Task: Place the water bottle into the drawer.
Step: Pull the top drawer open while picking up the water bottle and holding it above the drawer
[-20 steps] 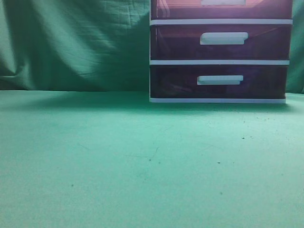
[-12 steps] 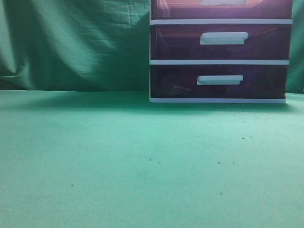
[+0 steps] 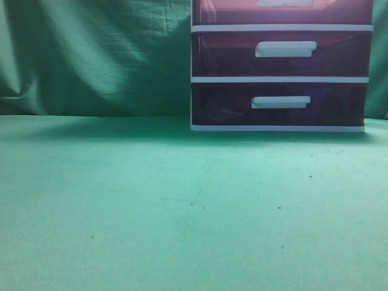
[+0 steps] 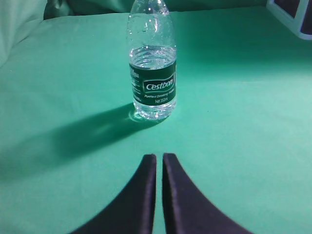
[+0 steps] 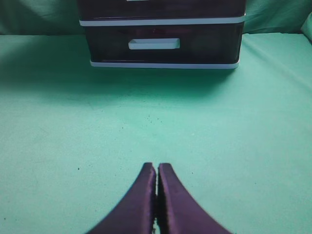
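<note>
My left gripper needs to move up and open before it closes around the bottle's upper part [image 4: 150, 24], because it is shut and low, facing the bottle's label [image 4: 154, 85].
A clear water bottle [image 4: 151, 73] with a dark green label stands upright on the green cloth in the left wrist view. My left gripper [image 4: 159, 156] is shut and empty, a short way in front of it. The top drawer [image 3: 224, 12], reddish-purple, shows only as a strip at the upper edge of the exterior view, closed, its white handle [image 3: 284, 3] cut off. My right gripper [image 5: 157, 165] is shut and empty, facing the drawer unit [image 5: 161, 48] from a distance. Neither gripper nor the bottle shows in the exterior view.
The white-framed unit holds two darker purple drawers, the middle one [image 3: 212, 54] and the bottom one [image 3: 212, 103], both closed. A corner of the unit [image 4: 292, 17] shows at the upper right of the left wrist view. A green cloth backdrop [image 3: 91, 54] hangs behind the table.
</note>
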You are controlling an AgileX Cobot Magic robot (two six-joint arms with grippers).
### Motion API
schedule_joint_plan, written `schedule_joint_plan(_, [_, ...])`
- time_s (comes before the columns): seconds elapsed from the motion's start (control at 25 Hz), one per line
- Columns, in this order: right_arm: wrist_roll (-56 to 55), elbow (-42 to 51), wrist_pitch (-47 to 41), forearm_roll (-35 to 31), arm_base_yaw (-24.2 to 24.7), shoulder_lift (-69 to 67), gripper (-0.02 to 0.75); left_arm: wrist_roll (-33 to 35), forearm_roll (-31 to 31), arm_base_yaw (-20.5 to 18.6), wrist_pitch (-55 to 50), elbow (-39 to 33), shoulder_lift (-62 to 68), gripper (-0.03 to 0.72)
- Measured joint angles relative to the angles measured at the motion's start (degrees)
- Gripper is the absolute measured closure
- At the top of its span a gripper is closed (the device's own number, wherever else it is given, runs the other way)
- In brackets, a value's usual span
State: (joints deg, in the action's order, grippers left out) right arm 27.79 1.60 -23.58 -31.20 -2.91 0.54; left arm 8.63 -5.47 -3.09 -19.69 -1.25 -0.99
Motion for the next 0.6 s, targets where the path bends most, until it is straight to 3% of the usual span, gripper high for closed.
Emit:
schedule_joint_plan(0.12, [0.0, 0.0, 0.0, 0.0, 0.0, 0.0, 0.738, -0.2, -3.0, 0.0, 1.5, 0.0, 0.0, 0.688])
schedule_joint_plan(0.4, [0.0, 0.0, 0.0, 0.0, 0.0, 0.0, 0.738, -1.3, -21.0, 0.0, 20.3, 0.0, 0.0, 0.688])
schedule_joint_plan(0.6, [0.0, 0.0, 0.0, 0.0, 0.0, 0.0, 0.738, -2.1, -22.5, 0.0, 29.2, 0.4, 0.0, 0.688])
